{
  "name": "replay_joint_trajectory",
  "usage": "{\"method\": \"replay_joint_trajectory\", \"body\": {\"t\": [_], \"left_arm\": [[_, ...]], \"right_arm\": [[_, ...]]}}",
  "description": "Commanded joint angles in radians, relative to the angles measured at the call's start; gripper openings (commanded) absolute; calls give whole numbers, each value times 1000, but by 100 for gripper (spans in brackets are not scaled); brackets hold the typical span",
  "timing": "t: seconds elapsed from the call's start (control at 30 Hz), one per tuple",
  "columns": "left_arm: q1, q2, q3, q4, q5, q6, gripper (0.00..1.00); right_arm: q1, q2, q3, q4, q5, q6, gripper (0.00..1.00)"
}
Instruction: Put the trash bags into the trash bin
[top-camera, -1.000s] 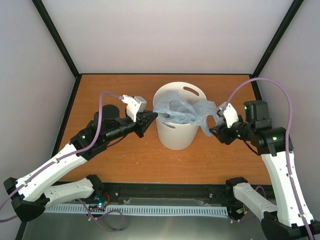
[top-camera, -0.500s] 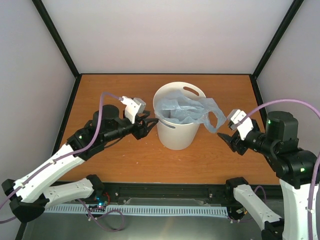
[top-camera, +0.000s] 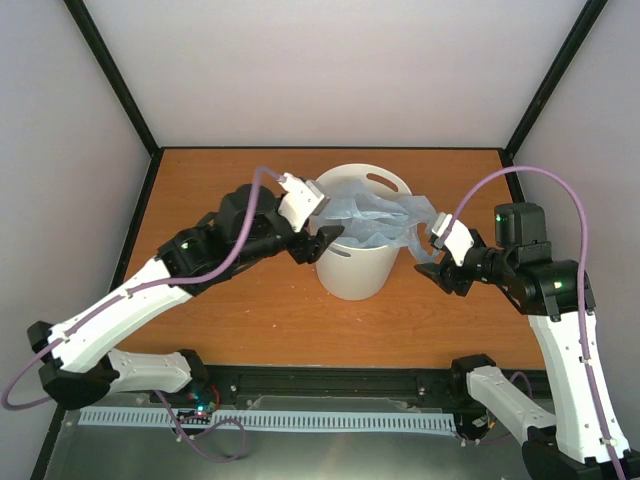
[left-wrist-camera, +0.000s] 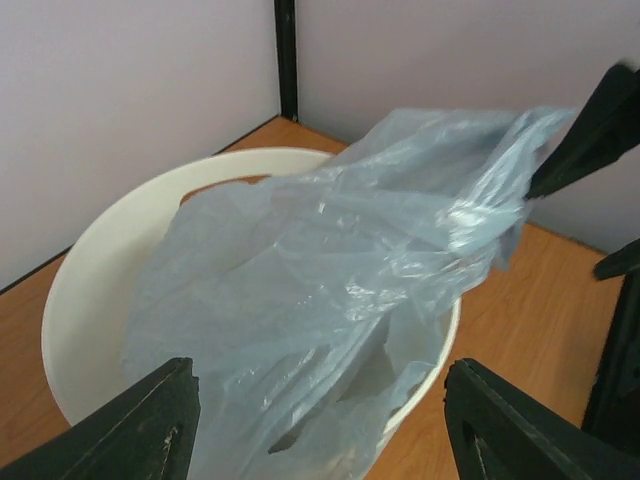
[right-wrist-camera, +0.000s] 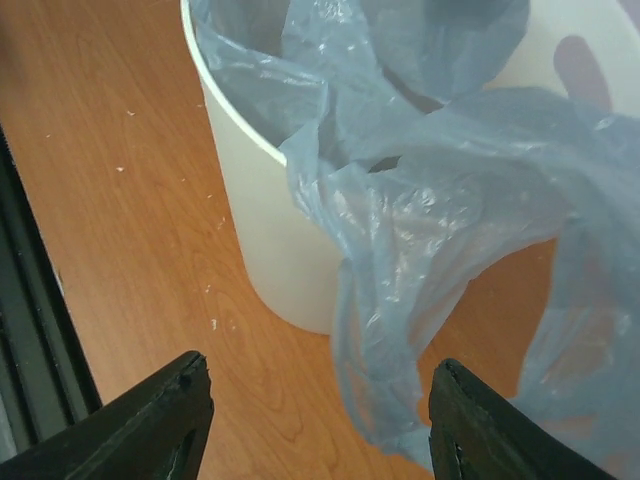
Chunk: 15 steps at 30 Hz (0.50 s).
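My left gripper should pull the bag's edge (left-wrist-camera: 150, 345) over the trash bin's rim (left-wrist-camera: 62, 320) beside it, since the trash bag bunches toward my right gripper, leaving that rim uncovered.
The off-white trash bin (top-camera: 350, 272) stands in the middle of the wooden table. The pale-blue trash bag (top-camera: 370, 215) lies crumpled in its mouth, and one end hangs over the right rim down the outside. My left gripper (top-camera: 322, 243) is open at the bin's left rim. The left wrist view looks over the rim (left-wrist-camera: 90, 270) at the bag (left-wrist-camera: 320, 270), with nothing between the fingers (left-wrist-camera: 140, 425). My right gripper (top-camera: 436, 262) is open just right of the bin. In its wrist view the hanging bag end (right-wrist-camera: 420, 330) is ahead of the fingers (right-wrist-camera: 160, 425), beside the bin wall (right-wrist-camera: 270, 230).
Black frame posts and pale walls close in the table at the back and sides. A black rail (right-wrist-camera: 25, 330) runs along the near edge. Bare wood (top-camera: 220, 320) lies around the bin.
My left gripper has opened, let go of the bag, and moved up to the bin's left rim. The right gripper drew back, then came in again. The bag has sagged into the bin.
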Motion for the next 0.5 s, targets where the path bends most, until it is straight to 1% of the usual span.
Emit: {"method": "replay_joint_trajectory", "body": {"t": [0.0, 0.1, 0.2, 0.3, 0.37, 0.47], "left_arm": [[-13, 58, 59, -35, -103, 85, 69], [-13, 82, 64, -23, -230, 57, 69], [-13, 95, 48, -30, -300, 10, 68], [-13, 95, 15, 4, -311, -18, 66], [-13, 100, 2, 18, -317, -38, 63], [-12, 114, 3, 25, -350, -59, 56]], "right_arm": [[-3, -3, -32, 116, 6, 34, 60], [-1, 22, -60, 141, -12, 33, 61], [5, 53, -88, 184, 1, 45, 61], [12, 68, -111, 240, 5, 64, 60], [18, 77, -120, 259, 8, 75, 59], [27, 89, -127, 274, 16, 87, 52]]}}
